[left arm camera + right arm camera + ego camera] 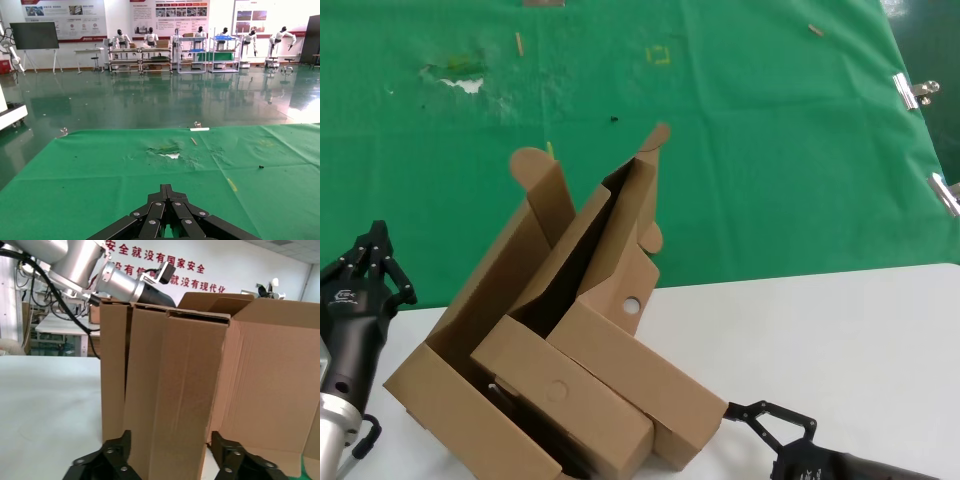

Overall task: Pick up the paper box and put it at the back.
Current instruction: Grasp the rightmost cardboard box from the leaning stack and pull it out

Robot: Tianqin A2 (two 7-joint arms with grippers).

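Note:
The raised lid of the paper box (618,230) will swing wide open when the robot carries the box to the back, because the rounded tabs (655,138) stick out untucked.
The paper box (640,350), brown cardboard with a small round hole in its wall, leans slanted against a similar open box, its tabbed lid raised toward the green cloth. My right gripper (770,418) is low at the front right, open, right at the box's near end. In the right wrist view the paper box (170,380) stands between the open right gripper (172,440) fingers, with a gap on each side. The back is the green cloth (770,150) with a whitish worn patch (170,154). My left gripper (370,262) is shut and holds nothing, parked at the left edge; the left wrist view shows the left gripper (167,189) over the cloth.
A similar carton (450,340) with rounded-ear flaps stands at the left of the row, with a brown box with a round dimple (570,400) between it and the paper box. It straddles the edge between the cloth and the white tabletop (840,330). Metal clips (915,92) grip the cloth's right edge.

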